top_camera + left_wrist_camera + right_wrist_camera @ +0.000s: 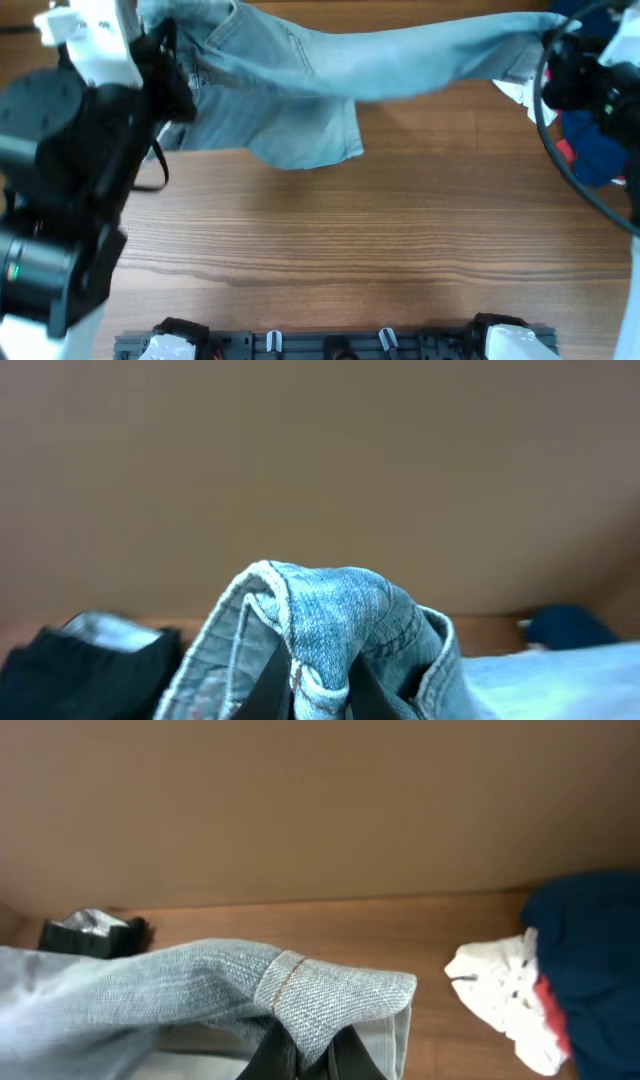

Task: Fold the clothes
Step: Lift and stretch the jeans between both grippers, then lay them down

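My left gripper is holding the waistband [335, 605] in a bunch while one leg hangs crooked, so I should lower the jeans, let go of the waistband and spread the other leg [410, 62] flat.
A pair of light blue jeans [330, 70] hangs stretched across the far side of the wooden table [330, 250], held up between both arms. My left gripper [165, 60] is shut on the waistband end [320, 630] at the far left. My right gripper [550, 50] is shut on the hemmed leg cuff [330, 995] at the far right. One leg droops down onto the table near the middle [300, 140]. The fingertips of both grippers are mostly buried in the denim.
A pile of dark blue, white and red clothes [585, 140] lies at the right edge, also in the right wrist view [560, 970]. A black garment [80, 670] lies at the far left. A black rail with clips [330, 345] runs along the front edge.
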`<state>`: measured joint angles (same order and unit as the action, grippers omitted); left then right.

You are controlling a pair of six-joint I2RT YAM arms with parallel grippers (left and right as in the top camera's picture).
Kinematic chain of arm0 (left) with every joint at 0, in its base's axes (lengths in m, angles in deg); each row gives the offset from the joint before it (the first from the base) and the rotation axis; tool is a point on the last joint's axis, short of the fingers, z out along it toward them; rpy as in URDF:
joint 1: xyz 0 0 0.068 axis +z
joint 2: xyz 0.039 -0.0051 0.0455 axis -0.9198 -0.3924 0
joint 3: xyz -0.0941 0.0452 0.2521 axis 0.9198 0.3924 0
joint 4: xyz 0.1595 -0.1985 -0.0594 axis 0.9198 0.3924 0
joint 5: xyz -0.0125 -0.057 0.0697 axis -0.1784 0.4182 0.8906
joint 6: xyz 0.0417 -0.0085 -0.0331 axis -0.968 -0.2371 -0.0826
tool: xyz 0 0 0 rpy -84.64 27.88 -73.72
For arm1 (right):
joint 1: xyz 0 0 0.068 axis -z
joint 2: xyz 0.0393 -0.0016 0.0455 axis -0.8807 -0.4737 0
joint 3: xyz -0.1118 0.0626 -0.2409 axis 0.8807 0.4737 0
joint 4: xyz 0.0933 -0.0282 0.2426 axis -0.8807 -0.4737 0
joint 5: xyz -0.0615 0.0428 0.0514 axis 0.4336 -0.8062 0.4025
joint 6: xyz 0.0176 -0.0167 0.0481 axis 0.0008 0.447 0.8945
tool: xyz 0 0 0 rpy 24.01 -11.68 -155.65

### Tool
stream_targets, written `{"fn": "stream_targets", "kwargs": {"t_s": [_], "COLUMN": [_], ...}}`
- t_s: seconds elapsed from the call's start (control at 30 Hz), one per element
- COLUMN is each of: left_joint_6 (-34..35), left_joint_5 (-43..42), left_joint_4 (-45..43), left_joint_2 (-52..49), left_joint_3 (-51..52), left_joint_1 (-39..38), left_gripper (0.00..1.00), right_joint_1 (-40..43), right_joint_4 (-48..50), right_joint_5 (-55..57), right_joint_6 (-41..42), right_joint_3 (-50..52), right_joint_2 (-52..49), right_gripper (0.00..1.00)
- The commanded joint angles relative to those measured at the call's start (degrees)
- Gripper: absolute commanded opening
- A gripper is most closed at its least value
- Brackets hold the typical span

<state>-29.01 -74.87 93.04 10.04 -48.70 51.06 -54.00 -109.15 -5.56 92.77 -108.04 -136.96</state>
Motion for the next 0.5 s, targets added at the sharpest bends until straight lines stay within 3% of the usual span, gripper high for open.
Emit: {"fn": "stream_targets", "kwargs": {"t_s": [0.0,0.27,0.47], "left_joint_6": [0.57,2.78,4.83], "left_joint_5": [0.76,0.98,12.92], "left_joint_4": [-1.31,1.18,3.34], "left_joint_2": [6.51,13.94,12.37], "left_joint_3": [-0.83,-0.83,-0.83], "left_joint_1": [-5.2,-14.62,-14.91], "left_gripper": [0.04,0.04,0.04], "right_joint_1": [1.64,2.05,2.05], "right_joint_4": [-5.35,-17.03,-19.43], "right_joint_5": [0.22,6.27,10.38], "right_joint_6": [-2.73,-3.96,-5.22], "right_joint_3": [-7.65,-16.5,-18.25], "right_joint_2": [4.94,10.71,9.11], "right_gripper": [0.04,0.04,0.04]}}
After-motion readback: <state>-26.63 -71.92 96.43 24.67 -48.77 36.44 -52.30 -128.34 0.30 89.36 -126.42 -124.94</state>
